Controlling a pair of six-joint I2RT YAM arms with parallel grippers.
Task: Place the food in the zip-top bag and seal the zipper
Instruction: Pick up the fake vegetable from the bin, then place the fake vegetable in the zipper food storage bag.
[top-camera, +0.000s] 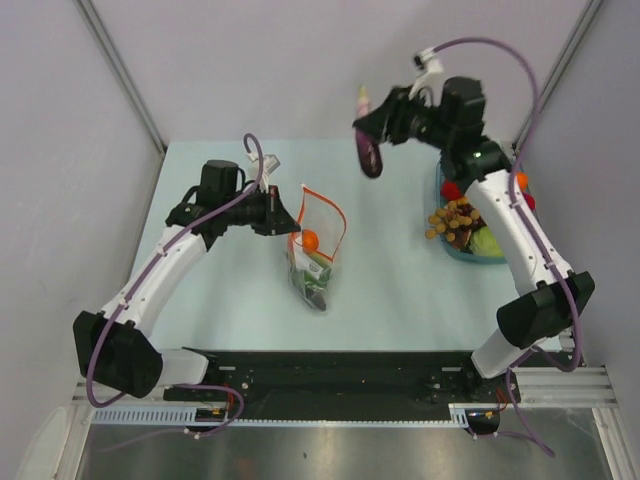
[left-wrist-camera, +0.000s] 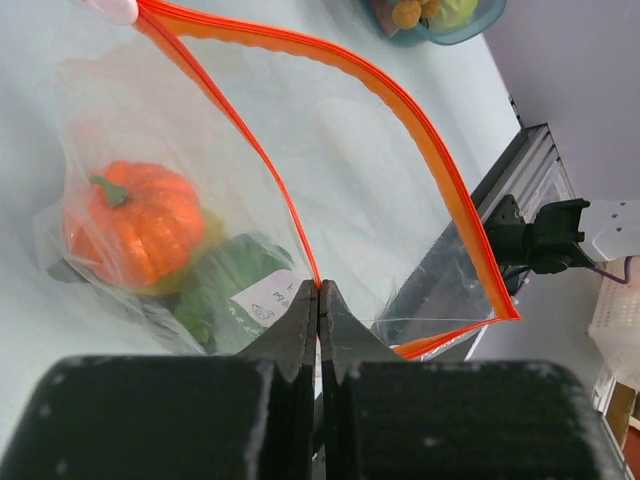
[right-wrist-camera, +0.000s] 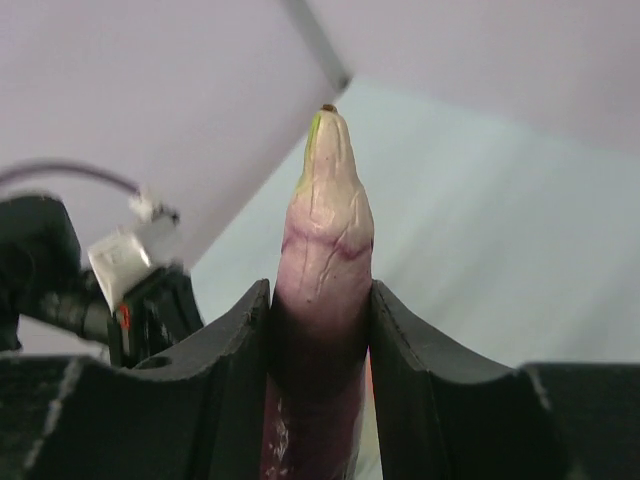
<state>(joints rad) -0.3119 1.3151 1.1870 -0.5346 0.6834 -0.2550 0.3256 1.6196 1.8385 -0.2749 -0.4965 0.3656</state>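
The bag's opening (top-camera: 322, 217) is wide open and the eggplant's purple end (top-camera: 370, 161) points at it, so my right gripper should continue to go into it and release the eggplant inside.
The clear zip-top bag (top-camera: 318, 248) lies mid-table with its mouth held open, an orange toy pumpkin (left-wrist-camera: 130, 222) and green food inside. My left gripper (top-camera: 287, 219) is shut on the bag's near mouth edge, on the orange-red zipper strip (left-wrist-camera: 300, 240). My right gripper (top-camera: 368, 128) is raised above the far table, right of the bag, and is shut on a purple toy eggplant (top-camera: 368, 150). In the right wrist view the eggplant (right-wrist-camera: 325, 235) stands between the fingers with its pale tip up.
A blue tray (top-camera: 461, 250) at the right holds several more toy foods, including brown grapes (top-camera: 452, 218), a red piece and a green one. The grey enclosure walls stand close on both sides.
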